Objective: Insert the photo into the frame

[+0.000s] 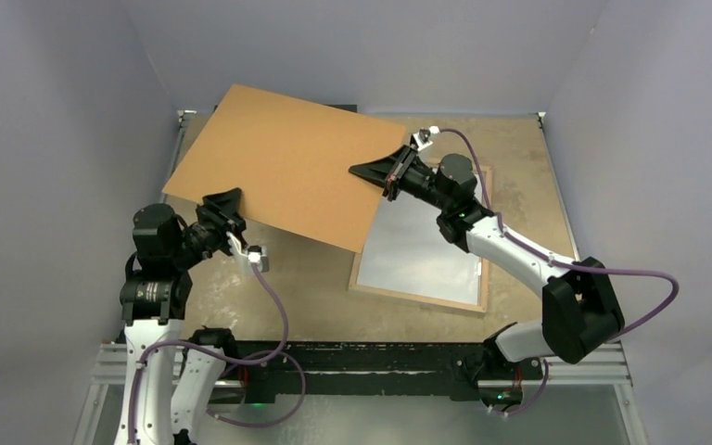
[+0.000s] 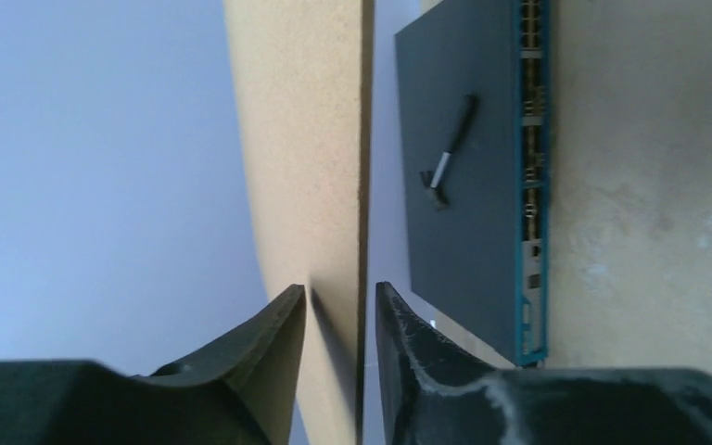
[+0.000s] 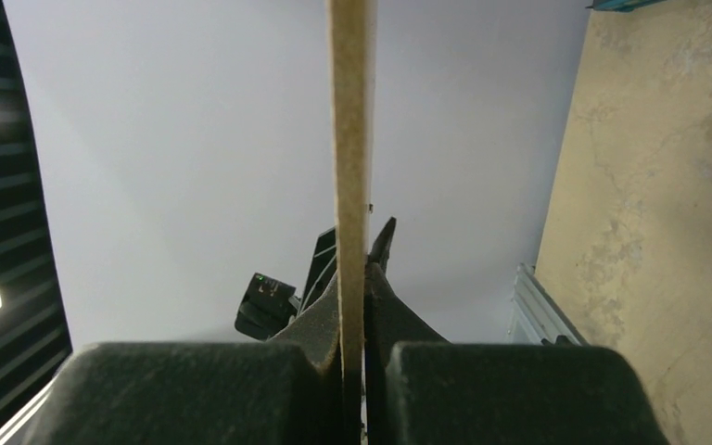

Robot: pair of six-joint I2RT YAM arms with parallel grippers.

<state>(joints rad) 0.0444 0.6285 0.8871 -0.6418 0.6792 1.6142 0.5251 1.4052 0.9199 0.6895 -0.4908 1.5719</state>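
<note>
The brown backing board (image 1: 287, 165) is hanging crosswise to the frame, so my right gripper should shift from the board's short end to its near long edge (image 1: 298, 232) and turn the board.
The brown backing board (image 1: 278, 162) is held up, tilted, over the table's left half. My right gripper (image 1: 373, 172) is shut on its right edge; the board runs edge-on between the closed fingers in the right wrist view (image 3: 351, 139). My left gripper (image 1: 225, 209) straddles the board's near-left edge with jaws apart, and a gap shows beside the board (image 2: 306, 139) in the left wrist view. The frame (image 1: 419, 298) lies flat at right, wood rim up. A pale grey sheet (image 1: 422, 250) lies inside it, looking like the photo's back. Its printed side is hidden.
A dark flat box with ports (image 2: 464, 167) lies at the back of the table under the lifted board, with a small black-and-silver tool (image 2: 450, 162) on top. Grey walls enclose the table on three sides. Metal rails (image 1: 371, 357) run along the near edge.
</note>
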